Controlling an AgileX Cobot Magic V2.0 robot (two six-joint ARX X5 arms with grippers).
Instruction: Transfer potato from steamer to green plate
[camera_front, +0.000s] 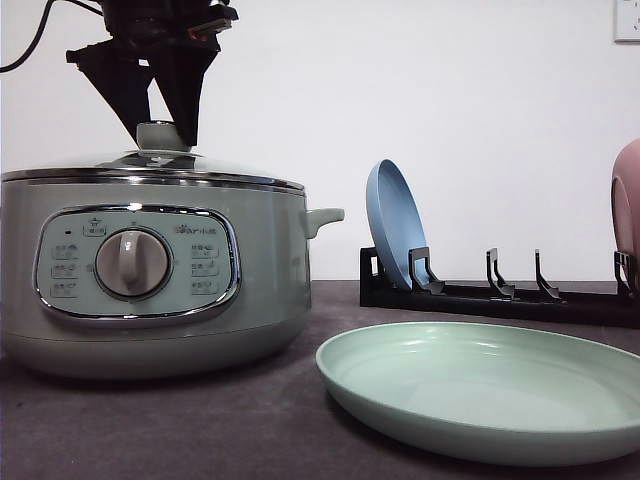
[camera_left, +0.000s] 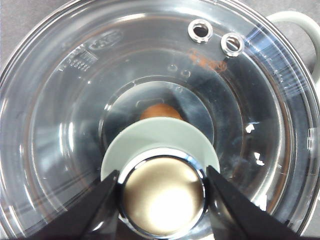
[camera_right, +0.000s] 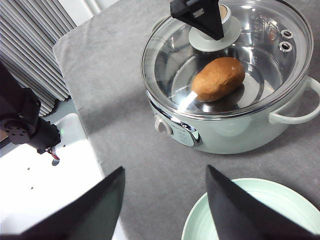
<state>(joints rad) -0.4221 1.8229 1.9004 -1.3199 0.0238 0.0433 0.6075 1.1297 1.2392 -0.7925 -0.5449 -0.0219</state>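
The chrome rim just sits along the steamer's top edge. I expect the glass lid to come straight off, level and in one piece, when I raise it.
The potato lies inside the steamer, orange-brown under the seated glass lid; through the glass it shows again as the orange patch in the left wrist view. My left gripper hangs over the lid, closed on the chrome-topped lid knob. The green plate rests on the table to the steamer's right, with nothing on it. My right gripper is open and holds nothing, high above the table between steamer and green plate.
Behind the green plate runs a black dish rack with a blue plate standing in it and a pink plate at the right edge. The steamer's side handle points toward the rack. A grey mat covers the table.
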